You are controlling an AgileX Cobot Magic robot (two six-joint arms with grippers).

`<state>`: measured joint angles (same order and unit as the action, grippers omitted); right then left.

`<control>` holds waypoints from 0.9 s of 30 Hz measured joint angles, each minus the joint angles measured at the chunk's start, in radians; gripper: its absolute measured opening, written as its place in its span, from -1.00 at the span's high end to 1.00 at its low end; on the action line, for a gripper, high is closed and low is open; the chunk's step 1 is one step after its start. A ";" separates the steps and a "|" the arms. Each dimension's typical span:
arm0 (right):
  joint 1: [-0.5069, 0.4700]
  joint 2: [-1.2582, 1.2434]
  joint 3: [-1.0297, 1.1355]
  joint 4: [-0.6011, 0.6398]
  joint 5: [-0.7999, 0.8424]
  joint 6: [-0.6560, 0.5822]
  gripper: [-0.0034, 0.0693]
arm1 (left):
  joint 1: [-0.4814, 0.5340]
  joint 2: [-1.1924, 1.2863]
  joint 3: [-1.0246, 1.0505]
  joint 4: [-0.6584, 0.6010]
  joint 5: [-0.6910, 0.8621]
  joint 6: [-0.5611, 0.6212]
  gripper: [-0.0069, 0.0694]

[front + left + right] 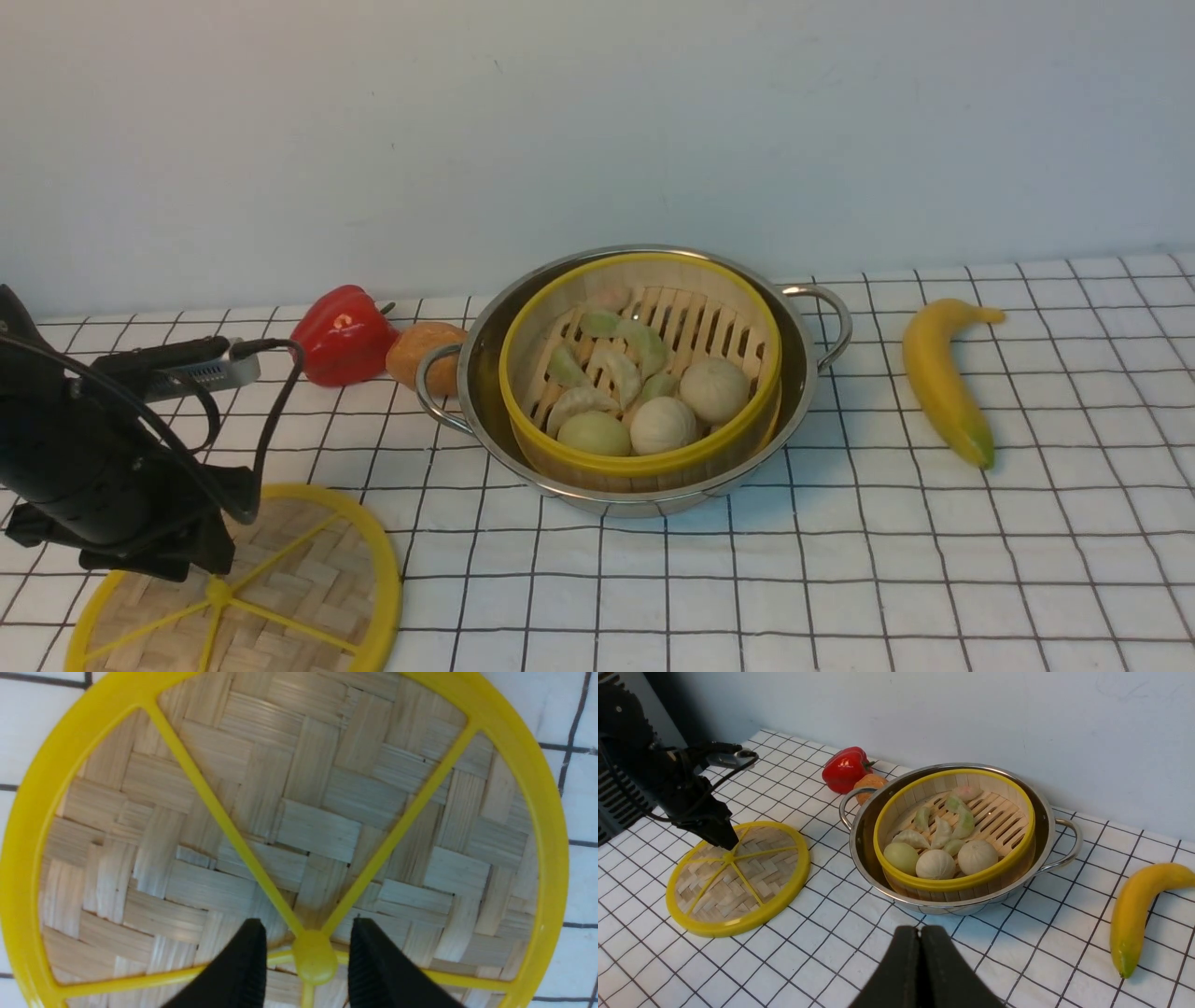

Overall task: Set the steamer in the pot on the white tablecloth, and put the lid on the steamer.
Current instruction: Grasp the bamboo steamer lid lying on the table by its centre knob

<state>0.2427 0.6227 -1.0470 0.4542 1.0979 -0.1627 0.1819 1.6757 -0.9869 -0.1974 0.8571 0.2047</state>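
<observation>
My gripper will lower the lid point(280, 582) onto the steamer, and the lid will sit flat and cover the buns point(714, 391), because they are lower than the steamer's yellow rim.
The steamer point(653, 462), a yellow-rimmed bamboo basket of pale dumplings and buns, sits inside the shiny pot point(487, 373) on the white tablecloth point(840, 579). The lid point(289, 597), a flat woven disc with yellow spokes, lies on the cloth at the near left. My left gripper point(308, 924) is down over the lid point(317, 812), open, one black finger on each side of the central knob point(314, 957) without touching it. My right gripper point(920, 933) is shut and empty, hovering on the near side of the pot point(861, 830) and steamer point(952, 884).
A red bell pepper point(341, 336) and an orange fruit point(420, 350) lie just left of the pot's left handle. A banana point(943, 373) lies to the pot's right. A pale wall closes off the back of the table.
</observation>
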 joint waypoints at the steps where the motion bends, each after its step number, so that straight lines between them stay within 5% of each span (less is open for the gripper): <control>1: 0.000 0.000 0.000 0.000 0.000 -0.001 0.91 | 0.000 0.000 0.000 0.000 0.000 -0.003 0.18; 27: 0.000 0.000 0.000 0.022 0.000 -0.002 0.88 | 0.000 0.067 -0.003 -0.004 0.036 -0.022 0.18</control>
<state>0.2427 0.6227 -1.0470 0.4764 1.0979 -0.1650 0.1819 1.7424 -0.9900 -0.2014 0.8930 0.1829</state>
